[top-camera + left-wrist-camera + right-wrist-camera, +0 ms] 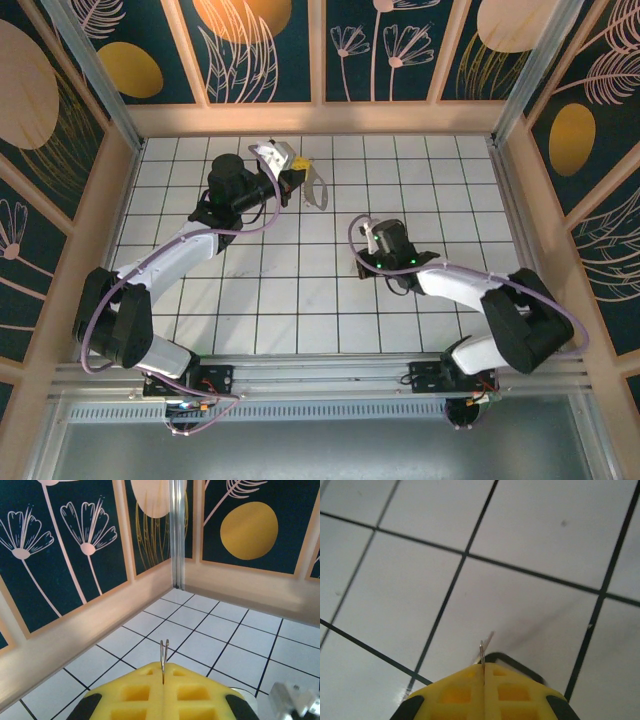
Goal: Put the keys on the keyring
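Just a thin metal edge (482,653) sticks out past the fingers of the robot's right gripper, so the robot should put the key down and take hold of it with the key's slotted head sticking out.
My left gripper (300,165) is raised over the far-left tiles, its yellow fingers (130,690) shut on the keyring. The keyring's thin metal ring (164,654) sticks up edge-on from between the tips, and its pale strap (316,190) hangs below the gripper. My right gripper (375,247) points down close over the middle tiles. Its yellow fingers (520,692) are shut on a thin silvery ring (482,651), seen edge-on. A dark-rimmed part (512,661) shows just beyond the tips. The two grippers are about three tiles apart.
White tiled floor (330,300) with dark grout lines, enclosed by wooden-framed walls with floral panels (75,555). The back-right corner post (176,530) stands ahead of the left gripper. A grey metal part (295,700) shows at the lower right of the left wrist view.
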You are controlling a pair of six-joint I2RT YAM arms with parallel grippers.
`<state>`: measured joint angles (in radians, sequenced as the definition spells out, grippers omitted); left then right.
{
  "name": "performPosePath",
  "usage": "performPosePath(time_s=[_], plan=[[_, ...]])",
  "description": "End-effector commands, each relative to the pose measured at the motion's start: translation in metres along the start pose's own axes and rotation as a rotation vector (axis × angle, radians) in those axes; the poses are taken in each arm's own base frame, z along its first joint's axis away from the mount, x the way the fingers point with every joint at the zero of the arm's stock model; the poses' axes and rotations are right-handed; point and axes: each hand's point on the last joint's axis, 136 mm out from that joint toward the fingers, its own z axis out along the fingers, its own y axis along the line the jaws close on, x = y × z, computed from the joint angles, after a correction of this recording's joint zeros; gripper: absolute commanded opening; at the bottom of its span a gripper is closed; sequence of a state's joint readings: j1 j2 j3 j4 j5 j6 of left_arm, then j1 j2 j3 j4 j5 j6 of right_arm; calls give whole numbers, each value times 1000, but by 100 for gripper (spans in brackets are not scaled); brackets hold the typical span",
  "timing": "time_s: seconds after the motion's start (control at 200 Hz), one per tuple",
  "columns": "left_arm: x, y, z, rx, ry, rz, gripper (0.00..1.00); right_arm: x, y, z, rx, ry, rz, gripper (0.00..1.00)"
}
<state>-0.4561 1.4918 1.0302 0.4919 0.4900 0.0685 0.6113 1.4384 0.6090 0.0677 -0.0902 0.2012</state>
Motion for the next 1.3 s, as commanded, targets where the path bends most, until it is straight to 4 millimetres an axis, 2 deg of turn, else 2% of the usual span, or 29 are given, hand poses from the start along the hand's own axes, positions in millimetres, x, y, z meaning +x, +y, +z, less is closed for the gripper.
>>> performPosePath(time_s=[0.0, 0.255, 0.45, 0.566, 0.676, 0.761, 0.781, 0.871, 1.096, 1.291], plan=[[-20, 3, 1, 6, -63, 19, 0, 1, -1, 11, 1, 6, 35, 0], [-20, 3, 2, 7, -65, 20, 0, 9, 4, 29, -44, 32, 58, 0], [-18, 4, 2, 3, -64, 19, 0, 7, 10, 29, -72, 31, 61, 0], [-19, 4, 3, 7, -64, 17, 0, -2, 12, 19, -99, 6, 76, 28], [-19, 3, 3, 10, -66, 16, 0, -16, 11, 2, -138, -51, 108, 35], [-19, 3, 2, 14, -65, 16, 0, -24, 20, -13, -191, -92, 102, 41], [-19, 2, 2, 15, -64, 15, 0, -28, 11, -16, -181, -108, 119, 43], [-18, 2, 2, 14, -62, 14, 0, -31, 9, -22, -179, -125, 102, 48], [-19, 2, 3, 18, -65, 9, 0, -20, 3, -7, -151, -68, 89, 50], [-21, 3, 3, 17, -67, 9, 0, -12, 2, 10, -144, -27, 93, 45]])
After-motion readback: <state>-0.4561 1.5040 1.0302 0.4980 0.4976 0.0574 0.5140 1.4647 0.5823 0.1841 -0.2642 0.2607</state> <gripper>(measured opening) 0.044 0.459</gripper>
